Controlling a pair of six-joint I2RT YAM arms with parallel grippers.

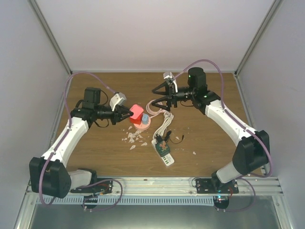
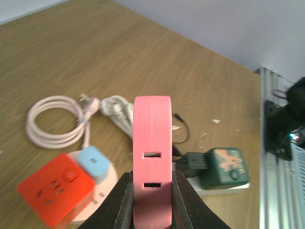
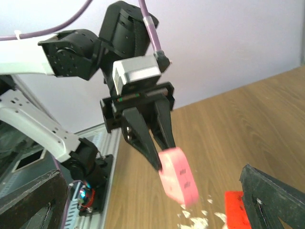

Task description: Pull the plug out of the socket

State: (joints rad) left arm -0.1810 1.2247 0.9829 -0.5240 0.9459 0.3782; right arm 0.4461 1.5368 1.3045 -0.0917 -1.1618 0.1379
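The pink block (image 1: 137,110) is free of the red cube and the table's far corner (image 1: 98,86) is clear, so my left gripper should go on going there before it lets go of the pink block on the wood.
My left gripper (image 2: 152,183) is shut on a flat pink socket block (image 2: 152,143) with two slots in its edge, held up off the table. In the right wrist view the same pink block (image 3: 177,177) hangs from the left gripper's black fingers (image 3: 143,138). Below it, a red cube socket (image 2: 53,194) and a light blue plug (image 2: 93,163) rest on a round pale base (image 2: 106,188); whether the plug is seated I cannot tell. My right gripper (image 1: 157,95) hovers open to the right of the cube, holding nothing.
A coiled pink cable (image 2: 51,120) and a white cord (image 2: 119,110) lie behind the base. A white power strip (image 1: 163,153) carries a green adapter (image 2: 223,167). White chips (image 1: 133,138) litter the wood. Metal rail (image 1: 157,183) at the near edge.
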